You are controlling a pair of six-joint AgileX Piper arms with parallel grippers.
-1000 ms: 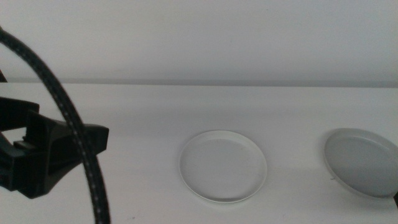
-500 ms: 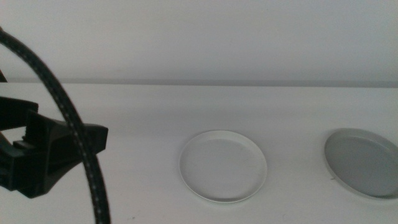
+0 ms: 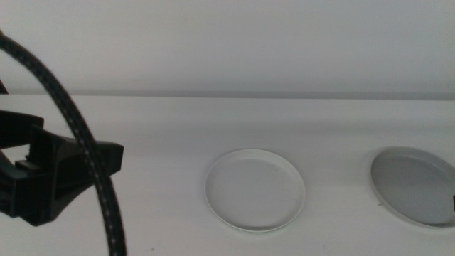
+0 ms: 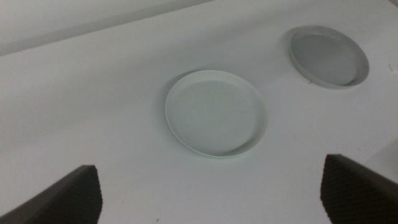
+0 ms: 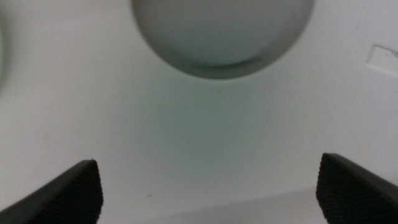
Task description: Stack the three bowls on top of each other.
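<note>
Next, my right gripper pinches the grey bowl [image 3: 414,186] by its rim [image 3: 442,161] and puts it on the pale dish, because the grey bowl is on the far side of the pale dish from my left gripper.
A pale dish [image 3: 255,189], white or very pale green, lies on the white table at the centre; I cannot tell which of the two it is. It also shows in the left wrist view [image 4: 216,112]. The grey bowl [image 3: 414,186] lies at the right, also in the left wrist view [image 4: 328,56] and right wrist view [image 5: 221,31]. A third bowl is out of view. My left gripper [image 4: 210,173] is open and empty, above the table short of the pale dish; its dark body [image 3: 64,174] is at the left. My right gripper [image 5: 206,163] is open and empty, just short of the grey bowl.
A black braided cable [image 3: 85,149] arcs across the left arm. The table's back edge [image 3: 284,94] meets a plain wall. A small white rectangular mark [image 5: 382,57] lies on the table beside the grey bowl.
</note>
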